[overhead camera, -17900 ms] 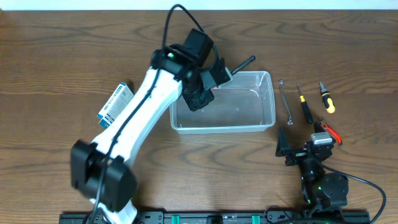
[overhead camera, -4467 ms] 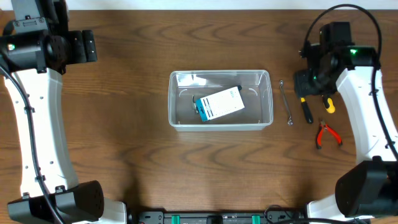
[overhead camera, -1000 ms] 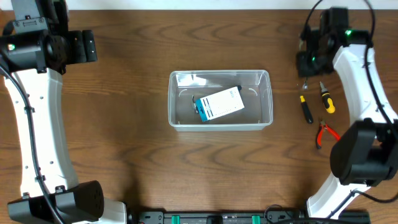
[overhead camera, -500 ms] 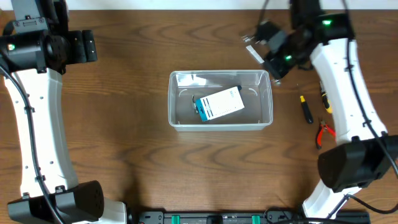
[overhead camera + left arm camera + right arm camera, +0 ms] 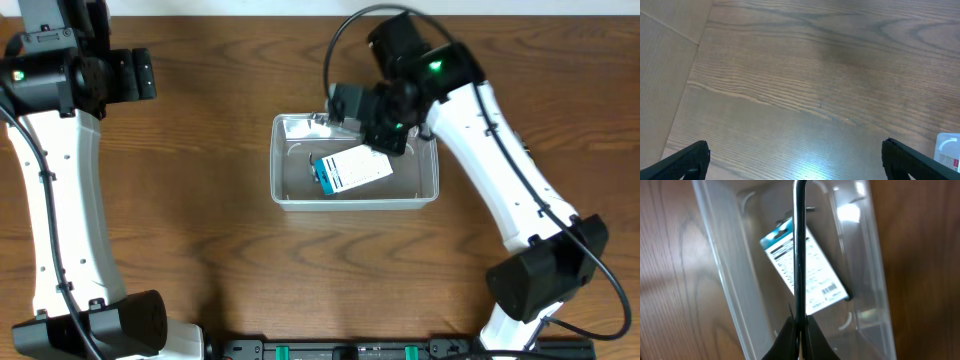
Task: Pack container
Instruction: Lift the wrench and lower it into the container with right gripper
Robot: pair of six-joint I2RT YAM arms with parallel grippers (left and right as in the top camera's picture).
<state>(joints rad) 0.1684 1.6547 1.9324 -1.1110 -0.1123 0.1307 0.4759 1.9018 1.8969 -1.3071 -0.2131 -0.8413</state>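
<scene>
I should keep lowering the wrench [image 5: 799, 245] with my right gripper toward the open part of the container's bottom beside the box [image 5: 383, 192] and let go of it there, since the wrench runs lengthwise over the container.
The clear plastic container [image 5: 277, 190] stands at the table's middle with a blue-and-white box [image 5: 352, 168] lying flat inside it. My right gripper [image 5: 372, 125] hangs over the container's far side, shut on a slim dark metal wrench [image 5: 800, 245]. In the right wrist view the wrench runs straight out from the shut right gripper [image 5: 800, 322] across the box [image 5: 805, 272] and the container [image 5: 720, 265] below. My left gripper [image 5: 148, 75] is at the far left, well away from the container. In the left wrist view the left gripper [image 5: 795, 160] is open over bare wood.
The brown wooden table [image 5: 200, 250] shows bare all round the container. The right arm [image 5: 500, 170] stretches across the table's right side and hides what lies under it. A pale corner of something [image 5: 949, 149] pokes in at the right edge of the left wrist view.
The right arm has swung left from the table's far right edge to above the container, carrying the wrench. The left arm has moved from above the container to the far left.
</scene>
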